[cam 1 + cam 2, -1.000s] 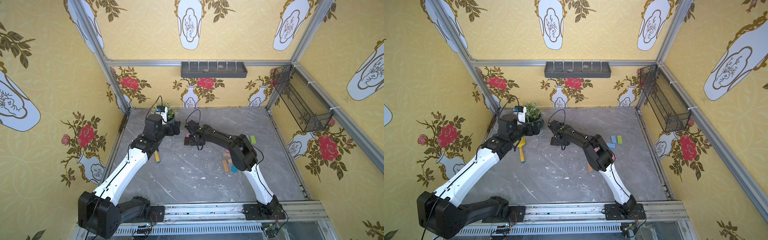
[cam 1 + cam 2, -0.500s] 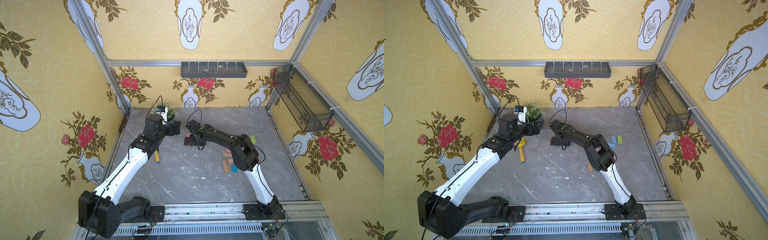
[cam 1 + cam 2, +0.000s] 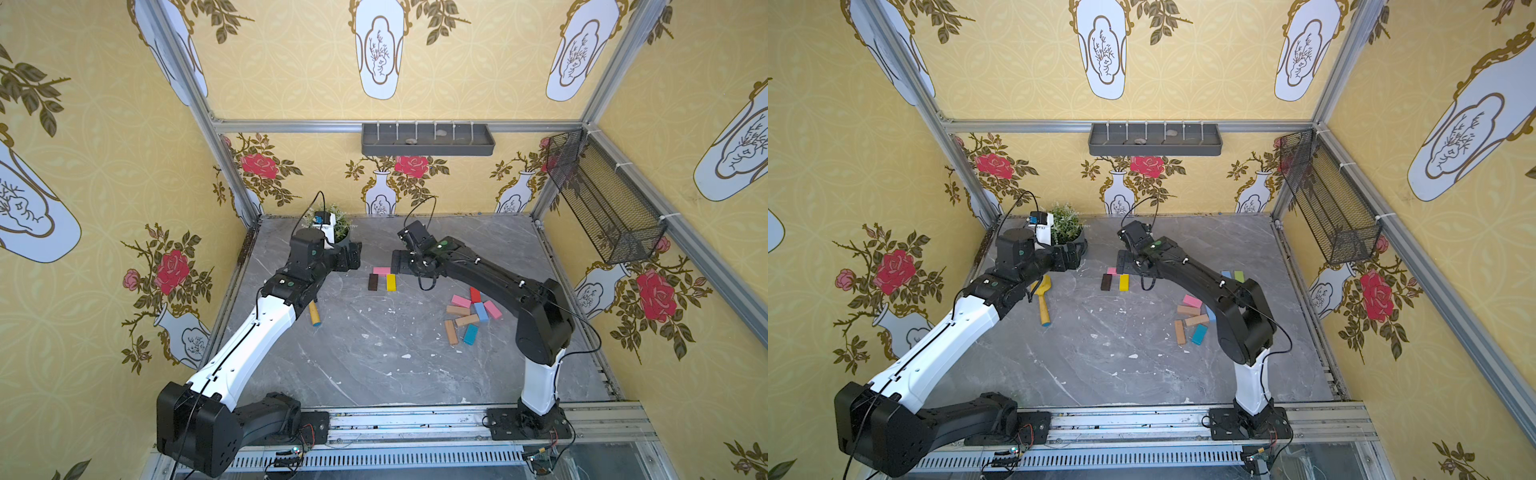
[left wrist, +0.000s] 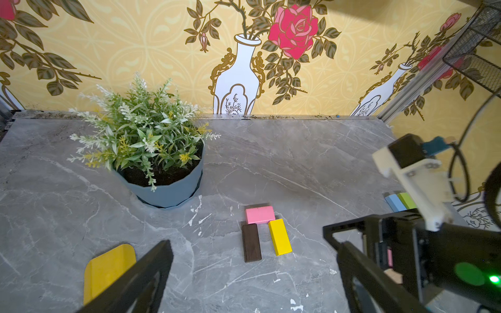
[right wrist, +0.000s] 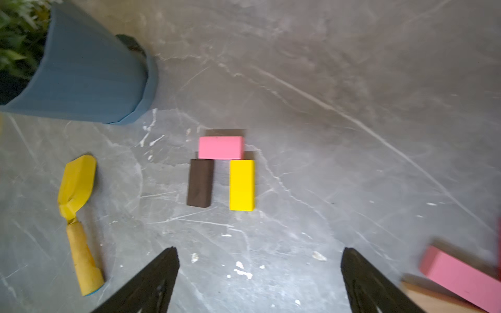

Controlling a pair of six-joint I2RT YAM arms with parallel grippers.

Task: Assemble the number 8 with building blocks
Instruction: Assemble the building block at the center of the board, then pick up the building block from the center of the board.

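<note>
I should carry on with my right gripper toward the green block (image 3: 1238, 276) and close it there, as the arch open at its near end (image 3: 1115, 289) still needs more blocks to become an 8.
Three building blocks lie together in an arch: a pink block (image 3: 381, 270) across the far ends of a dark brown block (image 3: 373, 281) and a yellow block (image 3: 391, 282). The right wrist view shows the same pink block (image 5: 220, 147), brown block (image 5: 200, 182) and yellow block (image 5: 241, 184). My right gripper (image 5: 260, 250) is open and empty, hovering just right of them (image 3: 398, 263). My left gripper (image 4: 255, 245) is open and empty too, to their left near the plant (image 3: 353, 258). A loose pile of pink, red, blue, teal and tan blocks (image 3: 469, 309) lies under the right arm.
A potted plant (image 3: 1065, 232) stands at the back left. The yellow scoop toy (image 3: 1043, 297) lies beside the left arm. A blue block (image 3: 1226, 274) and a green block (image 3: 1239, 275) sit by the right forearm. A wire basket (image 3: 602, 208) hangs on the right wall.
My right gripper has opened, let go of the yellow block beside the brown one, and drawn back up and to the right. The left arm has barely moved.
</note>
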